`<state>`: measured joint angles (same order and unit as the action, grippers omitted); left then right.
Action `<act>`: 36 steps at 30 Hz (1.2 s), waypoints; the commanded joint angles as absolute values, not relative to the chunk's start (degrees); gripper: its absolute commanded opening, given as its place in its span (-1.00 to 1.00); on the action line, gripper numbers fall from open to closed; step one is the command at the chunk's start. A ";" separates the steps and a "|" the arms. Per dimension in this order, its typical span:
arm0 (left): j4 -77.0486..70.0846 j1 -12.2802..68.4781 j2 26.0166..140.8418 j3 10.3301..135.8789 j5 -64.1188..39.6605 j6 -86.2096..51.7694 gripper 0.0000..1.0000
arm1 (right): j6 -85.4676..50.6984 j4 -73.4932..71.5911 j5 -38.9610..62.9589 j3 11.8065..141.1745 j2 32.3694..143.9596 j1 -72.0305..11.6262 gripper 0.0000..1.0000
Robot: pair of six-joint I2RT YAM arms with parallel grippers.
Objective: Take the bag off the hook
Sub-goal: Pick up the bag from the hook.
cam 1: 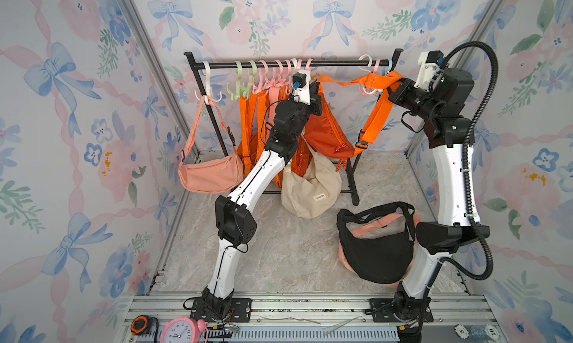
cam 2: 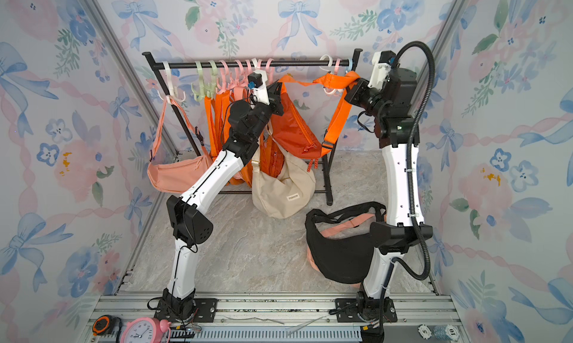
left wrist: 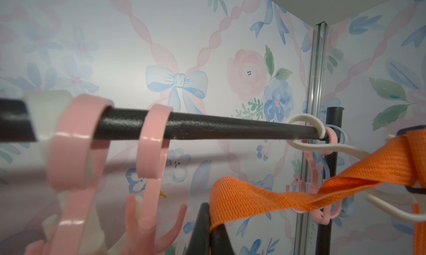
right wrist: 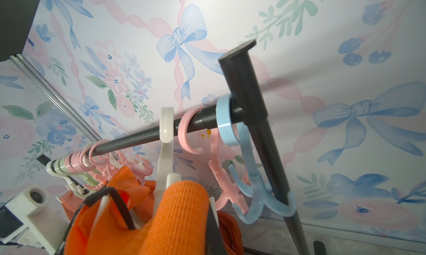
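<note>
My right gripper should ease down while my left gripper lifts the strap clear (cam 1: 339,81), because the orange strap pulls the white hook at an angle (cam 1: 370,91) on the rail.
An orange bag (cam 1: 328,130) (cam 2: 294,127) hangs in front of the black rail (cam 1: 279,64), seen in both top views. Its orange strap (cam 1: 341,83) (left wrist: 253,196) runs from my left gripper (cam 1: 317,88) (left wrist: 211,228) across the lower prongs of a white hook (cam 1: 369,77) (right wrist: 166,136) to my right gripper (cam 1: 392,93) (right wrist: 207,230). Both grippers are shut on the strap, one on each side of the hook. In the right wrist view the strap (right wrist: 179,214) bulges over the hook's lower end and hides most of the fingers.
A peach bag (cam 1: 210,177) hangs at the rail's left end. Several orange bags and a cream bag (cam 1: 310,186) hang behind my left arm. A black bag (cam 1: 376,248) lies on the floor by my right arm. Pink and blue hooks (right wrist: 253,173) sit beside the rack post (right wrist: 260,131).
</note>
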<state>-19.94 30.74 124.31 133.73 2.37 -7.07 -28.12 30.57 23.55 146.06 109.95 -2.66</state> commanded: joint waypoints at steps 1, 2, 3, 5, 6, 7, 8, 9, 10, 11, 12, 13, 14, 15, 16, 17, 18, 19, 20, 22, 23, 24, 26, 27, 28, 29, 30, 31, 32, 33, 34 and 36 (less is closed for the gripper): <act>-20.79 29.97 119.26 131.90 2.42 -7.29 -1.00 | -29.04 30.01 26.29 145.44 108.51 -2.34 -1.00; -20.85 30.13 118.43 131.12 1.91 -7.38 -1.00 | -28.94 29.43 26.90 143.93 107.44 -2.44 -1.00; -21.15 30.36 117.38 130.23 1.58 -7.26 -1.00 | -28.75 28.66 27.51 141.85 106.10 -2.54 -1.00; -22.03 30.95 115.74 128.48 1.01 -6.67 -1.00 | -28.31 26.53 27.60 136.44 102.99 -3.13 -0.97; -22.52 31.34 114.98 127.66 0.87 -6.16 -1.00 | -28.16 25.09 27.37 133.34 101.44 -3.45 -0.96; -22.83 31.69 114.45 127.13 0.71 -5.76 -1.00 | -28.16 23.63 27.35 130.21 100.09 -3.68 -0.95; -22.88 32.11 113.83 126.81 0.75 -5.18 -1.00 | -28.34 21.97 27.18 127.08 98.40 -3.93 -0.94; -22.93 32.49 113.44 126.68 0.69 -4.74 -1.00 | -28.51 20.50 27.07 124.31 97.16 -4.05 -0.94; -22.94 32.82 113.16 126.68 0.50 -4.46 -1.00 | -28.62 19.48 27.07 122.27 96.34 -4.21 -0.93; -22.94 33.04 112.94 126.86 0.32 -4.20 -1.00 | -28.77 18.70 27.06 120.36 95.49 -4.28 -0.93; -22.94 33.29 112.84 127.14 0.14 -3.90 -1.00 | -28.89 17.98 27.00 118.78 95.12 -4.38 -0.92; -22.88 33.46 112.91 127.39 0.07 -3.85 -1.00 | -28.98 17.29 26.96 117.37 95.18 -4.39 -0.92; -22.93 33.49 113.01 127.97 0.00 -3.77 -1.00 | -29.10 16.37 26.80 115.84 95.18 -4.37 -0.91; -22.84 33.49 113.32 128.56 -0.08 -3.80 -1.00 | -29.13 15.97 26.56 115.27 95.11 -4.35 -0.91; -22.79 33.49 113.63 129.23 -0.04 -3.87 -1.00 | -29.15 15.76 26.38 115.14 95.17 -4.31 -0.91; -22.46 33.49 114.24 130.35 -0.09 -3.87 -1.00 | -29.18 15.86 26.31 115.86 95.15 -4.26 -0.89; -21.39 33.49 115.06 132.36 -0.07 -3.95 -1.00 | -29.14 16.40 26.41 117.20 96.12 -4.15 -0.85; -20.16 33.49 116.15 134.66 0.00 -3.94 -1.00 | -29.13 16.87 26.37 118.78 97.14 -4.10 -0.80; -18.65 33.49 117.72 137.75 0.00 -3.82 -1.00 | -29.11 17.79 26.54 121.03 98.48 -4.02 -0.78; -15.86 33.45 120.71 143.68 0.46 -3.14 -1.00 | -28.60 20.08 26.48 126.08 101.11 -3.82 -0.78; -14.97 33.37 122.16 146.49 1.32 -3.01 -1.00 | -28.26 21.56 26.41 128.75 102.54 -3.74 -0.78; -14.61 33.02 123.46 148.74 1.62 -3.48 -1.00 | -27.78 23.48 26.40 132.14 103.98 -3.54 -0.80; -15.01 32.22 124.38 150.61 1.25 -5.35 -1.00 | -27.23 25.58 26.20 135.98 105.60 -3.12 -0.86; -15.47 32.02 124.40 150.82 1.27 -5.70 -1.00 | -27.42 25.83 26.15 137.21 106.18 -2.87 -0.89; -15.88 31.97 124.37 150.81 1.31 -5.63 -1.00 | -27.70 26.00 26.15 138.10 106.48 -2.66 -0.91; -16.16 31.96 124.36 150.92 1.28 -5.47 -1.00 | -27.93 26.18 26.20 139.07 106.90 -2.52 -0.93; -16.26 31.95 124.36 150.99 1.18 -5.34 -1.00 | -28.06 26.56 26.30 140.27 107.36 -2.51 -0.93; -16.29 31.93 124.36 151.08 1.21 -5.21 -1.00 | -28.12 27.08 26.54 141.30 107.84 -2.46 -0.93; -16.41 31.91 124.31 151.08 1.14 -5.20 -1.00 | -28.32 27.56 26.90 142.50 108.30 -2.54 -0.93; -16.36 31.82 124.27 151.08 1.12 -5.19 -1.00 | -28.64 27.78 27.35 143.26 108.62 -2.54 -0.92; -16.38 31.73 124.28 151.07 1.06 -5.19 -1.00 | -29.03 27.80 27.79 143.59 108.76 -2.54 -0.88; -16.28 31.58 124.19 150.86 1.07 -5.34 -1.00 | -29.31 27.85 28.36 143.19 108.64 -2.60 -0.69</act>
